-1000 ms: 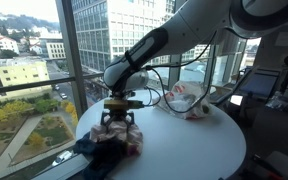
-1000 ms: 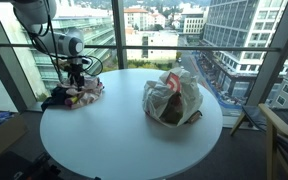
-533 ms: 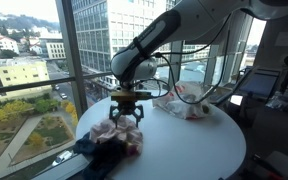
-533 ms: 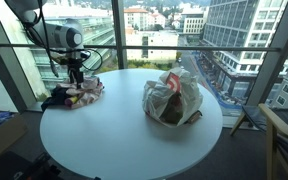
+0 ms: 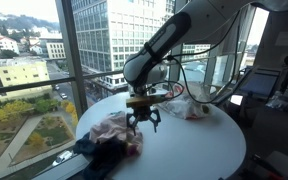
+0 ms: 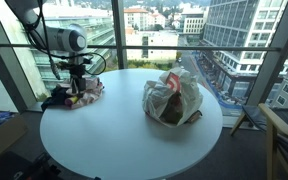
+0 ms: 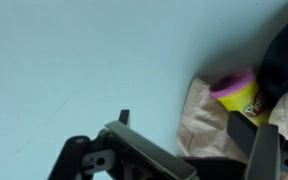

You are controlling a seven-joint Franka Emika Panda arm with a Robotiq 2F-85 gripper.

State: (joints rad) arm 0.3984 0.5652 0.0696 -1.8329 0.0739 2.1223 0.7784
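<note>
I should move my gripper back over the tub and straddle its purple lid (image 7: 232, 82) before I close my gripper, because the yellow tub (image 7: 246, 101) is off to one side of my gripper's open fingers.
My gripper (image 5: 142, 121) hangs open and empty just above the round white table (image 5: 184, 150), beside a pile of crumpled cloths (image 5: 109, 138). In an exterior view the gripper (image 6: 77, 82) hovers over the edge of that pile (image 6: 72, 97). In the wrist view the two fingers (image 7: 184, 130) are spread apart with nothing between them. Under them lie bare tabletop (image 7: 74, 60) and a beige cloth (image 7: 206, 125). A yellow tub with a purple lid (image 7: 236, 90) lies by a dark cloth (image 7: 282, 55).
A plastic bag with stuff inside (image 5: 189, 100) sits on the table; it also shows in an exterior view (image 6: 171, 97). Floor-to-ceiling windows stand close behind the table (image 6: 134, 150). A chair (image 6: 284, 130) stands at one side.
The gripper has lifted off the cloth pile and moved sideways toward the middle of the table, still open and empty. The pile and the bag have not moved.
</note>
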